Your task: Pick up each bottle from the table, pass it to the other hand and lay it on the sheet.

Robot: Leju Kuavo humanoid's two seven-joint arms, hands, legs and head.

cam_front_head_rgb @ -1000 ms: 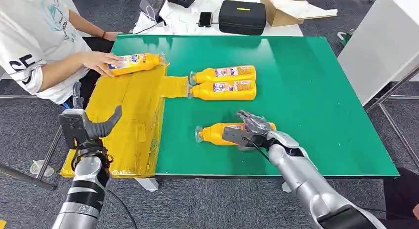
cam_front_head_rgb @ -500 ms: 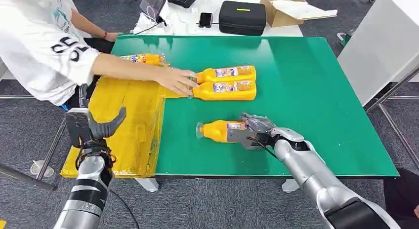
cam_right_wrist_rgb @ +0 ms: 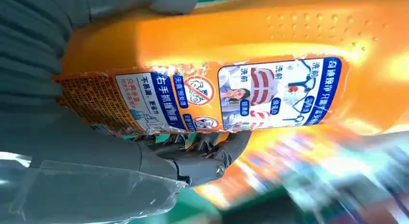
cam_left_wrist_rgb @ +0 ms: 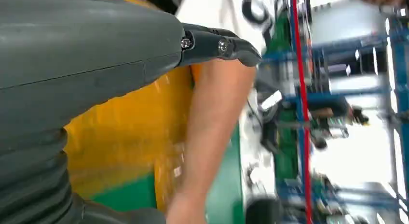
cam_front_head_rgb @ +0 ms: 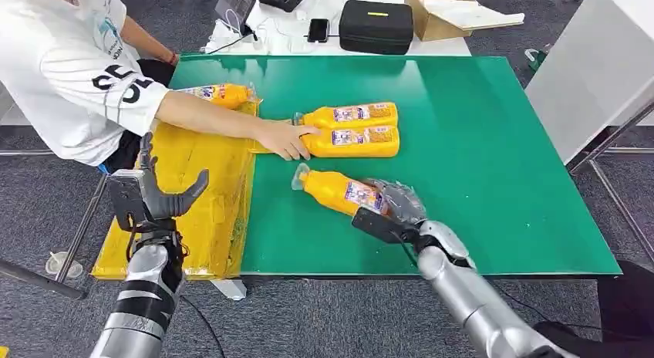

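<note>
My gripper will bring the orange bottle's hidden logo side (cam_front_head_rgb: 328,187) into view when I pass the bottle over and lay it down, because its small-print label (cam_front_head_rgb: 362,195) faces up.
My right hand (cam_front_head_rgb: 389,211) grips the base end of an orange bottle (cam_front_head_rgb: 335,190) and holds it tilted, lifted off the green table (cam_front_head_rgb: 478,150), its clear cap pointing toward the sheet. The right wrist view shows the bottle's label (cam_right_wrist_rgb: 231,93) close up, with my fingers (cam_right_wrist_rgb: 202,161) wrapped around it. My left hand (cam_front_head_rgb: 150,196) is raised over the near part of the yellow sheet (cam_front_head_rgb: 200,188), fingers spread, holding nothing. Two more orange bottles (cam_front_head_rgb: 351,129) lie side by side on the table. One bottle (cam_front_head_rgb: 220,94) lies at the sheet's far end.
A person in a white shirt reaches an arm (cam_front_head_rgb: 224,119) across the sheet, hand (cam_front_head_rgb: 281,138) touching the pair of bottles. In the left wrist view that arm (cam_left_wrist_rgb: 212,118) passes close by my hand. A black case (cam_front_head_rgb: 376,26) and a cardboard box (cam_front_head_rgb: 455,11) stand beyond the table.
My right hand has lifted the bottle off the table and swung its cap end toward the sheet. My left hand has moved slightly to the right. The person's hand has moved from the bottle on the sheet to the bottle pair.
</note>
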